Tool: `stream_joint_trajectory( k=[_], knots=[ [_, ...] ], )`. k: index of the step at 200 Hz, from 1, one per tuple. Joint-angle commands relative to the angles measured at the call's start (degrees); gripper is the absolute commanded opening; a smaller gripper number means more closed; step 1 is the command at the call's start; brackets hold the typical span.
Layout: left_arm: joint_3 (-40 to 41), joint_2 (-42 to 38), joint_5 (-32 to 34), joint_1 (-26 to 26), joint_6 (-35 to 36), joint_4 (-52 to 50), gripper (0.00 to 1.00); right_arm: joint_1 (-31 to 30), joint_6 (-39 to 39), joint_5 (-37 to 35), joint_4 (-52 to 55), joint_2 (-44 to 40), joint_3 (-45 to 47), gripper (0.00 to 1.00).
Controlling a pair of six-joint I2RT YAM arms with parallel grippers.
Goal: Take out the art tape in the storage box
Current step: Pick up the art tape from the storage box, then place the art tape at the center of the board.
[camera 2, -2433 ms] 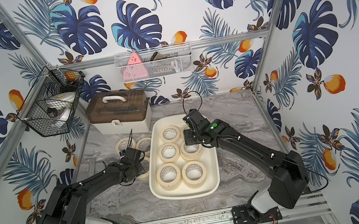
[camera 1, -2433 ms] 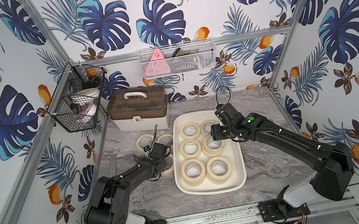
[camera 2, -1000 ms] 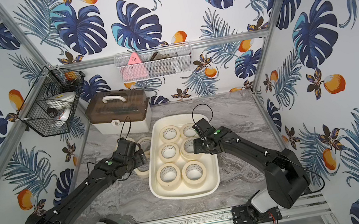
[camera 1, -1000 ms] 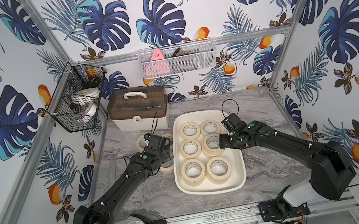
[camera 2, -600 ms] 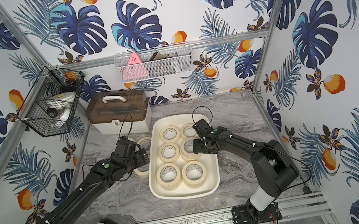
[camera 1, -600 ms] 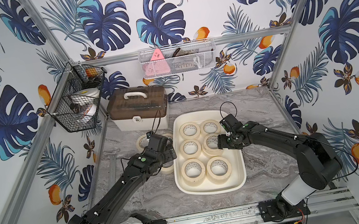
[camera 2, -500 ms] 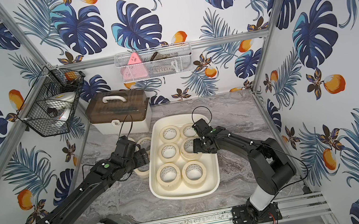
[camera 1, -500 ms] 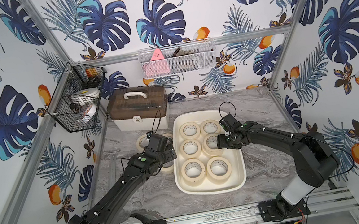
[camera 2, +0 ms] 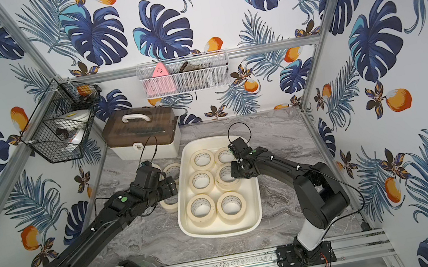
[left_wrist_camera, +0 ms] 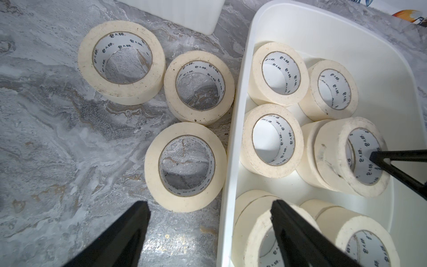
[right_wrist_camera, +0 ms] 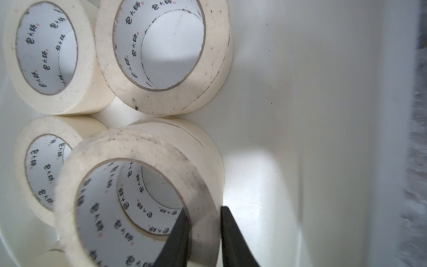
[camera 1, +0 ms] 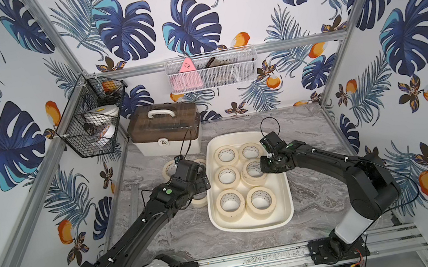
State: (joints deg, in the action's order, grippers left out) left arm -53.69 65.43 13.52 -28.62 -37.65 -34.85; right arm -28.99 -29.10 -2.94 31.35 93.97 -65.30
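The robot's right gripper is holding the tape roll across the box from the loose rolls, so the robot should pass the held roll to its left gripper to put down next to them.
The storage box, an off-white tub, holds several cream art tape rolls in both top views. My right gripper is shut on the wall of one roll, with one finger inside the core and one outside. That roll is in the box's middle row on the right, tilted above the roll beneath it. My left gripper is open and empty over the box's left rim. One of its fingers hangs over the table, the other over a near-corner roll. Three rolls lie on the table left of the box.
A white case with a brown lid stands behind the loose rolls at the back left. A black wire basket hangs on the left wall, and a white wire basket on the back wall. Marble table lies right of the box.
My right gripper has closed on the roll's wall, and the roll now sits tilted. My left gripper has risen well up, to over the box's left rim.
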Motion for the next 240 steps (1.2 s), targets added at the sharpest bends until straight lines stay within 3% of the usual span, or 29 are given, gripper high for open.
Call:
stream_joint_trajectory(
  k=[1,28,110,203,227,240],
  knots=[
    [-1.3,-1.0,0.4,-0.5,0.9,-1.8,0.89,-1.7,1.3,-2.2,1.7,-1.4,-3.0,0.19],
    [-4.0,-1.4,0.6,-1.2,2.0,-4.3,0.89,-6.8,1.9,-6.6,5.6,-1.3,-7.9,0.11],
    [-13.3,0.5,1.7,-4.7,7.9,-11.7,0.83,-20.1,0.8,-9.8,9.8,4.0,-21.6,0.09],
    [-12.0,4.0,2.9,-4.9,7.7,-10.1,0.71,-26.6,-0.1,-9.5,10.5,7.6,-28.1,0.09],
    [-11.2,4.9,3.5,-4.9,7.1,-9.1,0.63,-27.0,-0.2,-9.8,10.6,7.3,-27.9,0.10],
    [-11.2,5.2,3.5,-4.9,7.2,-8.9,0.51,-27.0,-0.2,-9.8,10.3,6.9,-27.6,0.13]
  ],
)
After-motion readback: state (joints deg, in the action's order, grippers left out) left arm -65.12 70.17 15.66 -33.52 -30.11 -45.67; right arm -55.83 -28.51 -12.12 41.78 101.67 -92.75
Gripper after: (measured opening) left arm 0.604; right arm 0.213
